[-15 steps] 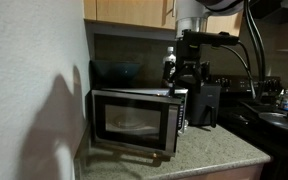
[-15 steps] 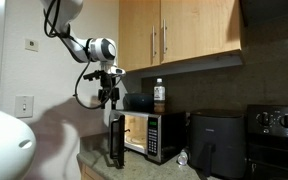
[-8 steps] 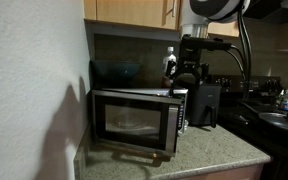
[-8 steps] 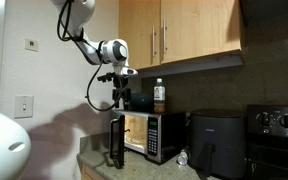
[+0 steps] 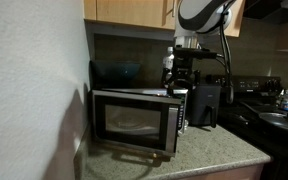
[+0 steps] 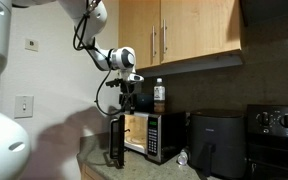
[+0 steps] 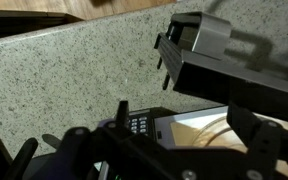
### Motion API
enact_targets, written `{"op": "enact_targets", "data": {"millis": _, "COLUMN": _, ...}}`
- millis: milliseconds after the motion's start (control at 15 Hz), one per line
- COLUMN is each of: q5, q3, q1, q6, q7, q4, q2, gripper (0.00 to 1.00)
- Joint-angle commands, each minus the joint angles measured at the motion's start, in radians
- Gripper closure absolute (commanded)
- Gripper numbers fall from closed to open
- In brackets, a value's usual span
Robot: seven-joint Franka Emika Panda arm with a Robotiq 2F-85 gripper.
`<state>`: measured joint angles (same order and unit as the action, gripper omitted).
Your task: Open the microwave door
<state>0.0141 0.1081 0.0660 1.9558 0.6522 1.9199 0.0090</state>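
The microwave door (image 5: 134, 122) is only partly open, and my gripper is in the gap behind it. I should push the door's inner side (image 6: 122, 139) away from the microwave.
The silver-and-black microwave (image 6: 149, 135) stands on the counter against the wall and shows in both exterior views (image 5: 134, 120). The microwave door (image 6: 115, 143) is swung out, edge-on to the camera, and the lit interior shows behind it. In an exterior view the door's dark window (image 5: 129, 120) faces the camera. My gripper (image 6: 130, 101) hangs just above the microwave's top near its front, open and empty; it also shows in an exterior view (image 5: 181, 85). The wrist view shows the button panel (image 7: 139, 125) and the lit interior (image 7: 199, 125) below my dark fingers.
A bottle (image 6: 159, 95) stands on top of the microwave, close to the gripper. A black air fryer (image 6: 214, 140) stands beside the microwave, then a stove (image 6: 279, 125). Wooden cabinets (image 6: 174, 35) hang above. The counter is speckled granite (image 7: 74, 70).
The arm has swung the gripper from over the open door's outer edge back over the microwave's top, toward the bottle. The door has stayed open.
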Motion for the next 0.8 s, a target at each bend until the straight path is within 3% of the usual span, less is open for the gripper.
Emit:
{"op": "enact_targets", "data": {"millis": 0, "q5": 0.008, "q3": -0.018, "q1": 0.006, "q6": -0.031, "q7": 0.013, "q4": -0.078, "q2": 0.06, "gripper": 0.0}}
{"op": "enact_targets", "data": {"millis": 733, "q5": 0.014, "q3": -0.023, "q1": 0.05, "q6": -0.151, "q7": 0.005, "q4": -0.132, "q2": 0.131, "gripper": 0.0}}
